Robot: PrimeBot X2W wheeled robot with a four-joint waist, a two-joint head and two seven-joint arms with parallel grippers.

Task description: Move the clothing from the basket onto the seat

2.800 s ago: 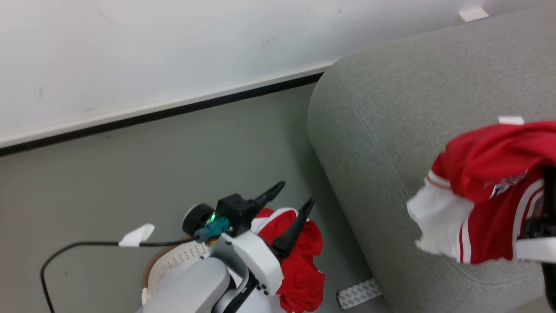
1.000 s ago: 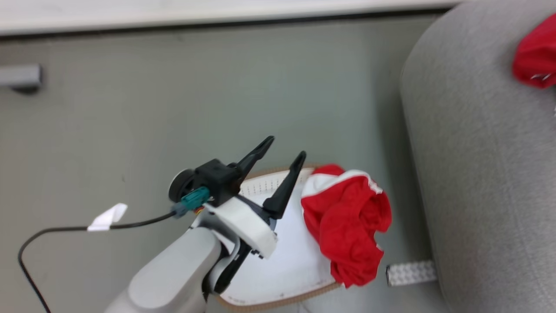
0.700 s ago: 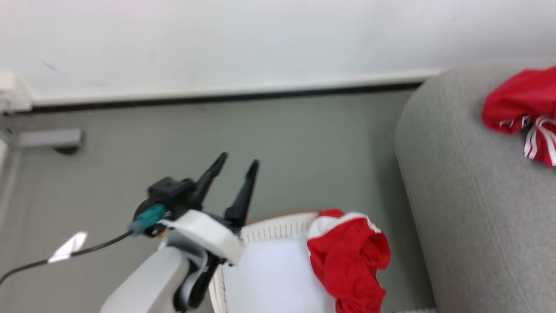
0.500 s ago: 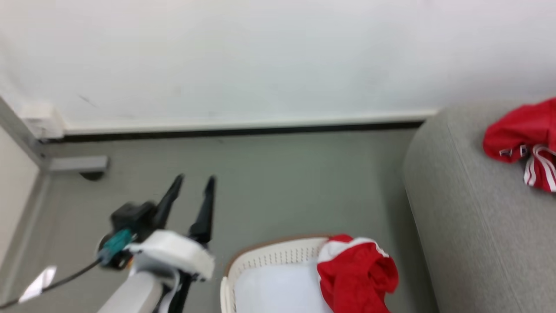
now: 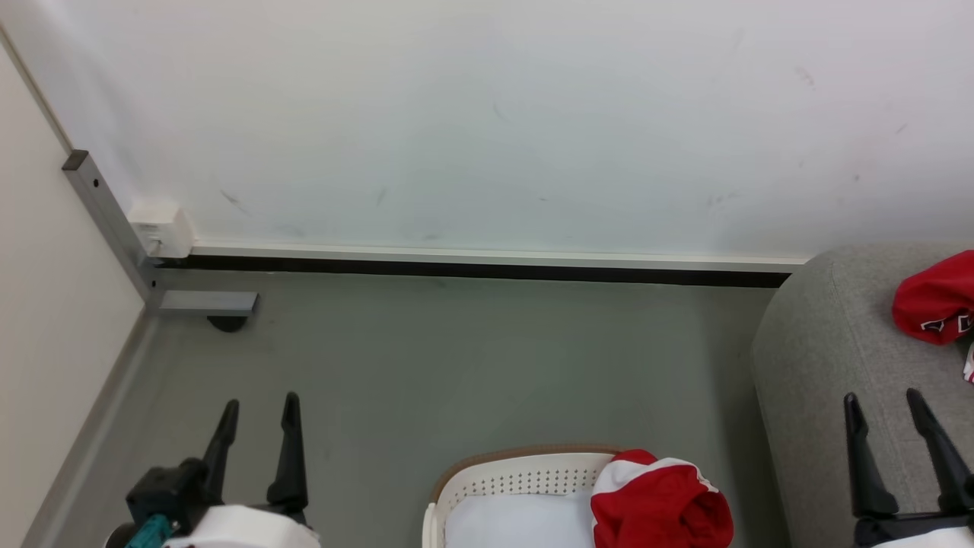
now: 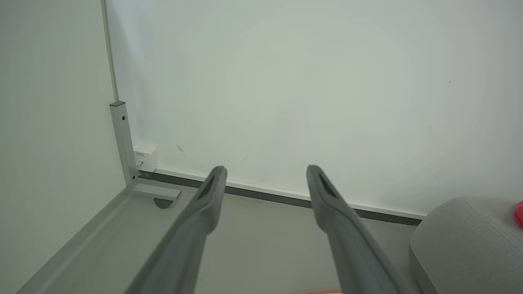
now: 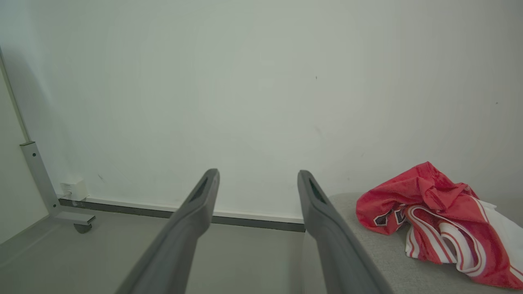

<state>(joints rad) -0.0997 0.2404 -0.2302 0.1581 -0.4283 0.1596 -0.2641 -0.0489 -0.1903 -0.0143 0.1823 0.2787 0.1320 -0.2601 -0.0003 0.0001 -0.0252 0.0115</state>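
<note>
The pale pad (image 5: 517,521) reaches all the way to the bunched red garment (image 5: 661,504), so I should expect just more pad hidden below when I pick the garment up.
A red garment with white trim (image 5: 660,508) hangs over the right rim of the cream basket (image 5: 508,477) at the bottom middle of the head view. A second red piece of clothing, the jersey (image 5: 934,308) (image 7: 441,220), lies crumpled on the grey seat (image 5: 829,358) (image 7: 388,253) (image 6: 457,241) at the right. My left gripper (image 5: 259,407) (image 6: 263,171) is open and empty over the floor, left of the basket. My right gripper (image 5: 883,402) (image 7: 257,173) is open and empty over the seat's near left part.
A white wall with a dark baseboard (image 5: 472,270) runs across the back. A grey metal post with a foot (image 5: 114,228) and a small white box (image 5: 161,228) stand in the left corner. A pale pad (image 5: 517,525) lies inside the basket. Grey floor (image 5: 456,365) spreads between.
The head camera has tilted up, showing more wall. My left gripper has drawn away from the basket to the lower left, and my right gripper has come into view at the lower right.
</note>
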